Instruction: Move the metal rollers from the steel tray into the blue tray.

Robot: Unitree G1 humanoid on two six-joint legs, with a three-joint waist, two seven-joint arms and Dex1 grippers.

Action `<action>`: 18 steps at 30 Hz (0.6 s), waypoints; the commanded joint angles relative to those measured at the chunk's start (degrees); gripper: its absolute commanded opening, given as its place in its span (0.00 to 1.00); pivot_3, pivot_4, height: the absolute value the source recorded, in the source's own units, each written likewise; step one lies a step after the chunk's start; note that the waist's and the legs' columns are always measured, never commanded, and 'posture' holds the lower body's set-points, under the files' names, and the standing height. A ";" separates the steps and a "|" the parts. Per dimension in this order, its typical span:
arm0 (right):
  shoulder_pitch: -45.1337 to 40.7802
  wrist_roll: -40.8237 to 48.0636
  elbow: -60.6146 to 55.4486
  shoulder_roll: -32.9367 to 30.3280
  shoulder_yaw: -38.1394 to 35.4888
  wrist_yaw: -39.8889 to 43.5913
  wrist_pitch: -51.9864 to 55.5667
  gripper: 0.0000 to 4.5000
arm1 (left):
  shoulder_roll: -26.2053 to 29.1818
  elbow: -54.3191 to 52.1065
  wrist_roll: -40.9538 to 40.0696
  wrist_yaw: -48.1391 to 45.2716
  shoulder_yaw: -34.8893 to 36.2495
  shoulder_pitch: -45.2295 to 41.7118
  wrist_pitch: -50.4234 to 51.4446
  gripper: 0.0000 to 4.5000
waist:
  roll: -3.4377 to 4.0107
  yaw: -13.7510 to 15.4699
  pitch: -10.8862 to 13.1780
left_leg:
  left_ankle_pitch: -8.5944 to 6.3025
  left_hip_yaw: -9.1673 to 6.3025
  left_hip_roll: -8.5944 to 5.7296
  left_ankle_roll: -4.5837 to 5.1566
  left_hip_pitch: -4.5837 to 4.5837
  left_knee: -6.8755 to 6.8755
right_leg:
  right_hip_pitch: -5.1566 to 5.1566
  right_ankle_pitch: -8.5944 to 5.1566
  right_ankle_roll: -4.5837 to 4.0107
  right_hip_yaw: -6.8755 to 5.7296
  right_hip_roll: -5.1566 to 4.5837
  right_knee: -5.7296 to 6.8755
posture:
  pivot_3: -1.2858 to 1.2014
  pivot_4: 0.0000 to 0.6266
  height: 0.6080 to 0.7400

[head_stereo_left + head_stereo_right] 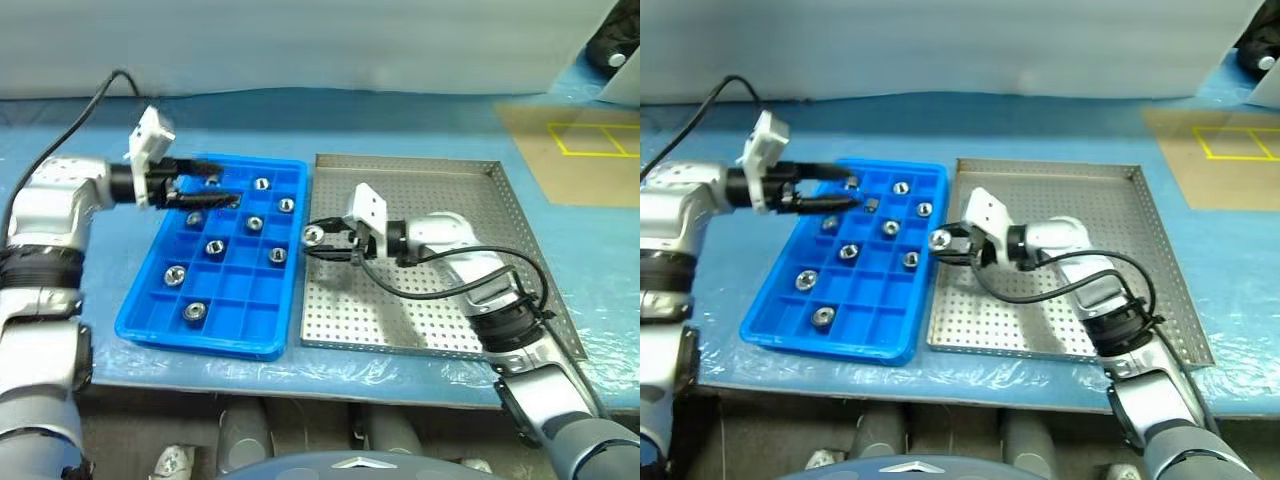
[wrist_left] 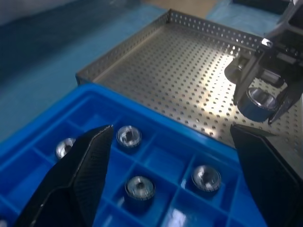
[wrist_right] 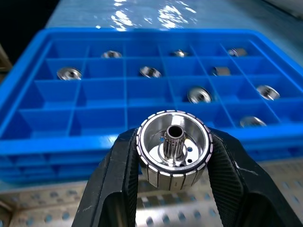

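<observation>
My right gripper should keep going over the blue tray's near middle compartment and let go of the metal roller there. The roller is upright in its fingers and that compartment is empty.
Several metal rollers lie one to a compartment in the blue tray. My right gripper is shut on one more metal roller, a shiny ribbed cylinder with a dark centre hole. It holds it above the left edge of the steel tray, right beside the blue tray's right rim. My left gripper hangs open over the far-left compartments of the blue tray, nothing between its fingers. The left wrist view also shows the right gripper with the held roller.
The two trays sit side by side on a pale blue table covering. A brown mat with yellow lines lies at the far right. A black cable loops from my right wrist over the steel tray.
</observation>
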 commanded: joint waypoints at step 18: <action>-9.86 -3.75 23.62 16.88 6.18 8.77 -14.68 0.37 | 8.05 -45.45 -17.50 12.69 28.74 45.16 16.89 0.93 | -0.08 5.44 0.01 | 0.22 -0.91 0.02 -0.36 -0.46 -0.14 | -0.28 -0.20 -0.28 -0.37 -0.01 0.44 | 0.67 0.24 1.00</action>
